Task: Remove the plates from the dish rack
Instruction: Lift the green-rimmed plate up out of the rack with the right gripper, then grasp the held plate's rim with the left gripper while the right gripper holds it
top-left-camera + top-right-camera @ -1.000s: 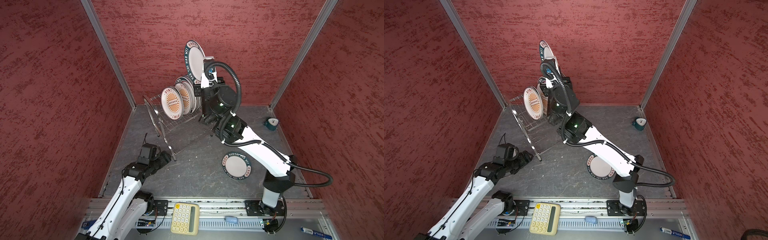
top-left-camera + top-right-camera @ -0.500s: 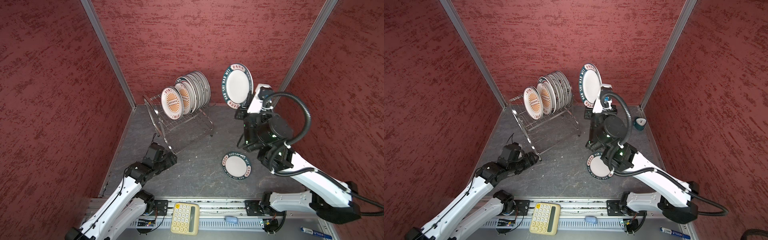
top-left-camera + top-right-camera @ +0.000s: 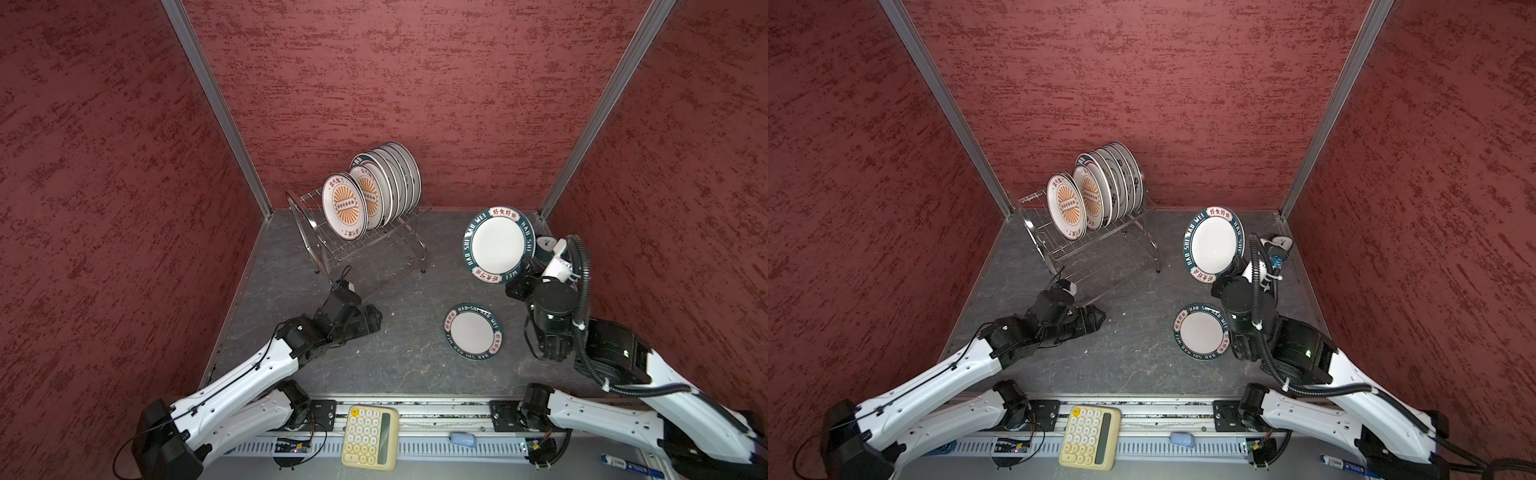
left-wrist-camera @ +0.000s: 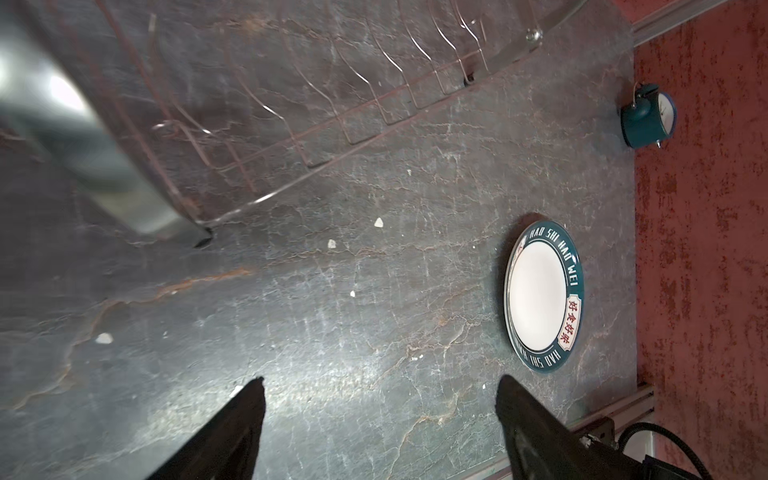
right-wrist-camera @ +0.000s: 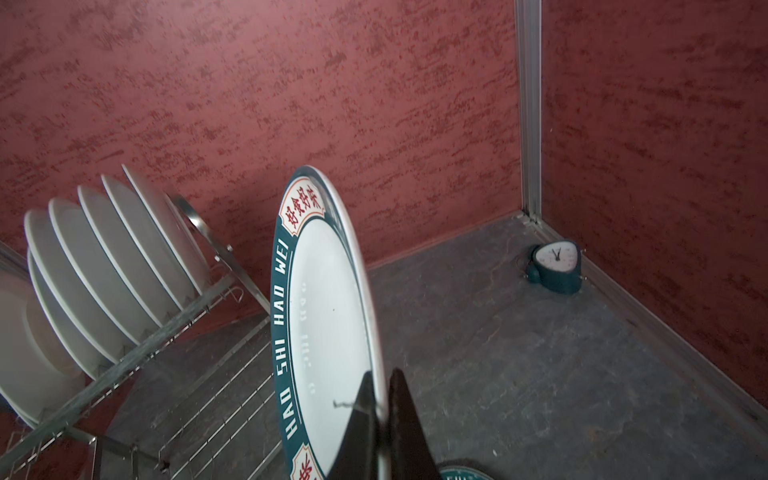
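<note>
My right gripper moves next toward my open left gripper, which the held plate's free rim faces, and lets go once my left gripper holds that rim of the plate.
Several white plates stand on edge in the steel dish rack at the back left of the table. My right gripper is shut on the rim of a teal-banded plate, holding it nearly upright above the table to the right of the rack. Below it, another teal-banded plate lies flat on the table. My left gripper hangs open and empty low over the table in front of the rack's foot, with the flat plate beyond it.
A small teal alarm clock stands in the back right corner, just behind the held plate. A yellow calculator lies on the front rail. Red walls close in the table on three sides.
My right arm has carried the teal-banded plate from above the rack to the right and down. My left arm has moved to the right over the table, still open.
</note>
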`<state>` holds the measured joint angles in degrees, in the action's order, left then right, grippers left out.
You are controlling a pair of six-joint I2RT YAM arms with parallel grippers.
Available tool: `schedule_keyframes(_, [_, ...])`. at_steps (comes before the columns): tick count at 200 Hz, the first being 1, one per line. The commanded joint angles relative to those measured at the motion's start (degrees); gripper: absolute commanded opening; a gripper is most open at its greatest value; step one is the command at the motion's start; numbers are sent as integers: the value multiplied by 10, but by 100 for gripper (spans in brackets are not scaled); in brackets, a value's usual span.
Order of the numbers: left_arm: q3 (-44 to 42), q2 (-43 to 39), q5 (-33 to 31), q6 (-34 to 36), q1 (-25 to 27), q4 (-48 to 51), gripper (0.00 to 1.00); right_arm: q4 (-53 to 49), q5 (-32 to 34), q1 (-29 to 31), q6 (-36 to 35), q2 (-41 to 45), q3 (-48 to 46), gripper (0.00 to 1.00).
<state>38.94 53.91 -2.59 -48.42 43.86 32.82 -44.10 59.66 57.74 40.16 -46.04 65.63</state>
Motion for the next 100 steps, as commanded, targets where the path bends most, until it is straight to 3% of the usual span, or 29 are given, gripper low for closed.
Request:
schedule_keyframes(1, [12,25,-8,4,17,-73,87,-78,-99,-21,130,12,-23,0])
schedule_keyframes(43, [25,74,26,24,20,-142,88,-50,-259,-91,135,3,-62,0])
schedule_keyframes(100, [38,109,69,38,5,-195,89,100,-546,-242,105,-33,-144,0])
